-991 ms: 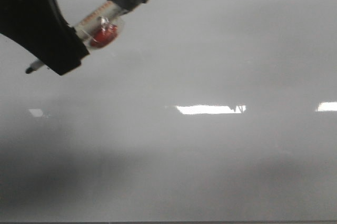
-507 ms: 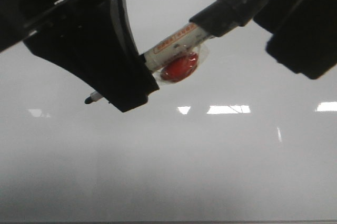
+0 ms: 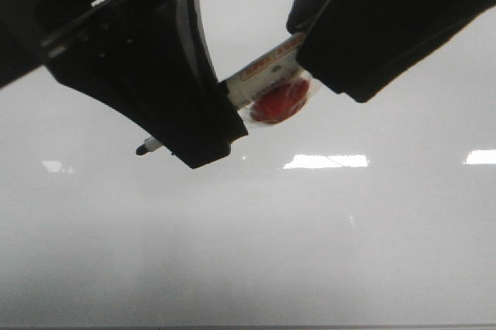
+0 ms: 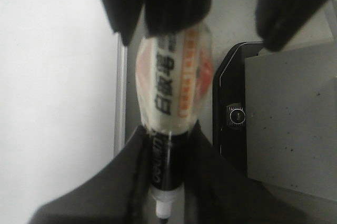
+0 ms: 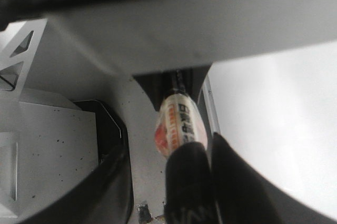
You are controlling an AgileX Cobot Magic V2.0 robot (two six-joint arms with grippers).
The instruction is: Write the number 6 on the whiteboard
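Note:
My left gripper is gripping the marker near its tip (image 3: 147, 146). My right gripper should grab the rear end (image 5: 189, 181) and my left gripper should move away before the writing starts.
The whiteboard (image 3: 310, 252) fills the front view, glossy and bare; the number 6 is out of view. My left gripper (image 3: 194, 132) is shut on a marker (image 3: 263, 74), which hangs above the board with its dark tip (image 3: 143, 148) pointing left. A red blob (image 3: 279, 104) clings to the white labelled barrel. My right gripper (image 3: 364, 28) covers the marker's black rear end. In the right wrist view its fingers (image 5: 171, 150) stand open either side of that end, one pad touching and a gap on the other side. In the left wrist view the left gripper (image 4: 167, 140) clamps the marker (image 4: 174, 82).
Bright rectangular reflections (image 3: 325, 161) lie across the board, and its thin dark bottom edge (image 3: 248, 327) runs along the front. Beside the board's metal rim (image 4: 121, 92) the wrist views show a grey speckled surface with a black-framed panel (image 4: 284, 119).
My left gripper has carried the marker right and slightly down. My right gripper came in from the upper right and now surrounds the marker's black end, which was bare before.

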